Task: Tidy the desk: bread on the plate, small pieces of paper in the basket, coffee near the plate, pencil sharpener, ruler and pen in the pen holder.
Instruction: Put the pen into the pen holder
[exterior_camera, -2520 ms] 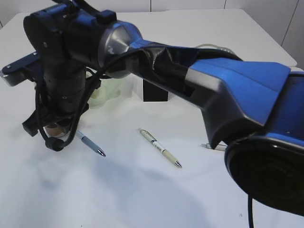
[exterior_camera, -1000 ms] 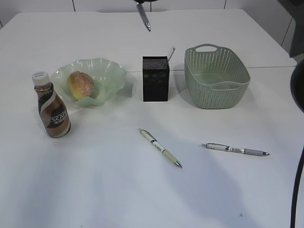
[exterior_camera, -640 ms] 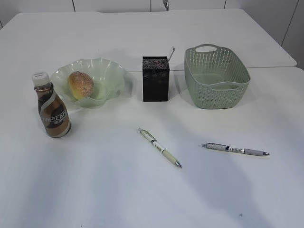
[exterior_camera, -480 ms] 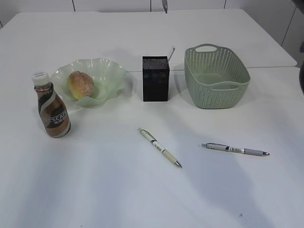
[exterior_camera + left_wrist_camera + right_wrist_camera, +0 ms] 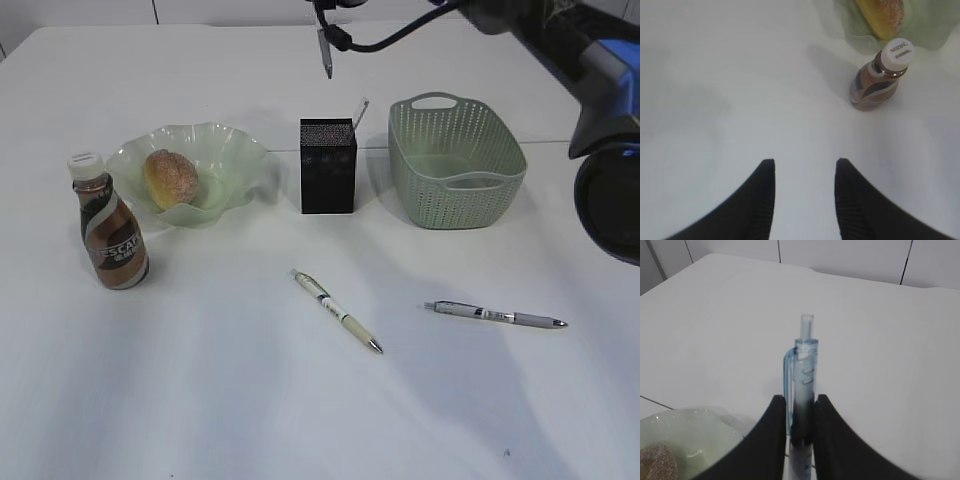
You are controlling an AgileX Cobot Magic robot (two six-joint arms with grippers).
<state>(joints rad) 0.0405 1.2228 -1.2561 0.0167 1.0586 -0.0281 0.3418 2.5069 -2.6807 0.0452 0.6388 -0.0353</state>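
The blue pen (image 5: 325, 56) is tilted above the pen holder. So next my right gripper moves back and turns the pen upright before it lowers the pen into the holder's opening (image 5: 326, 131).
My right gripper (image 5: 800, 402) is shut on a clear blue pen (image 5: 802, 365). In the exterior view that pen (image 5: 325, 52) hangs point down, high above and behind the black mesh pen holder (image 5: 327, 166). Another pen (image 5: 358, 112) sticks out of the holder. Two more pens (image 5: 335, 310) (image 5: 495, 315) lie on the desk (image 5: 200, 380). The bread (image 5: 170, 178) sits on the green plate (image 5: 225, 150), with the coffee (image 5: 112, 228) standing at its left. My left gripper (image 5: 804, 167) is open over bare desk, short of the coffee (image 5: 880, 80). The pieces of paper and the pencil sharpener are out of view.
The sage-green basket (image 5: 455, 160) stands right of the pen holder. My right arm (image 5: 590, 60) reaches in from the upper right, its black cable looping near the held pen. A seam crosses the desk behind the basket.
The right arm has come into the exterior view from the upper right. The held pen, earlier only a tip at the top edge, now hangs lower and slightly further left.
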